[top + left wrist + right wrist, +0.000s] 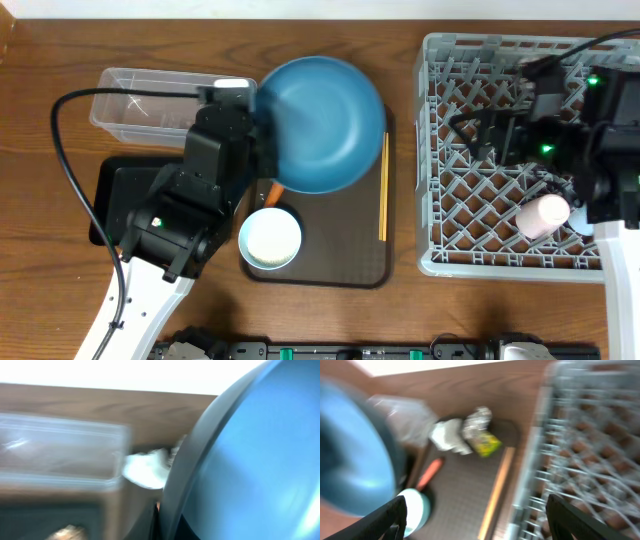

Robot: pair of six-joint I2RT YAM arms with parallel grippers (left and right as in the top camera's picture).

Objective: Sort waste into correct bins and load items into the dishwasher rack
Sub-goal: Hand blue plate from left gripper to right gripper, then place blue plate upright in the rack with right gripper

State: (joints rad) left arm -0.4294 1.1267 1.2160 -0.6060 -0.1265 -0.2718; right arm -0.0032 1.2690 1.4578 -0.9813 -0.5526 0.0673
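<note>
The robot's left gripper has the blue bowl over the tray, away from the dishwasher rack, so next the right gripper grabs the bowl's free rim [382, 124] and loads the bowl.
My left gripper [262, 150] is shut on the near rim of the large blue bowl [325, 120], which hangs tilted above the brown tray. In the left wrist view the blue bowl [250, 460] fills the right side, with my left gripper [162, 520] closed on its dark rim. My right gripper [480, 525] stands wide open and holds nothing. It hovers over the left part of the dishwasher rack [520, 255]. A pink cup [545, 213] lies in the rack. On the tray lie white tissue [450, 435], silver foil [477, 420], a yellow-green wrapper [487, 444], a carrot [430, 474], chopsticks [383, 190] and a light-blue cup [270, 238].
The clear tub [150, 100] stands at the back left. The black tray [112, 190] lies in front of it, partly under my left arm. The dark brown serving tray [340, 265] sits between the bins and the rack. A black cable [62, 140] loops over the table's left side.
</note>
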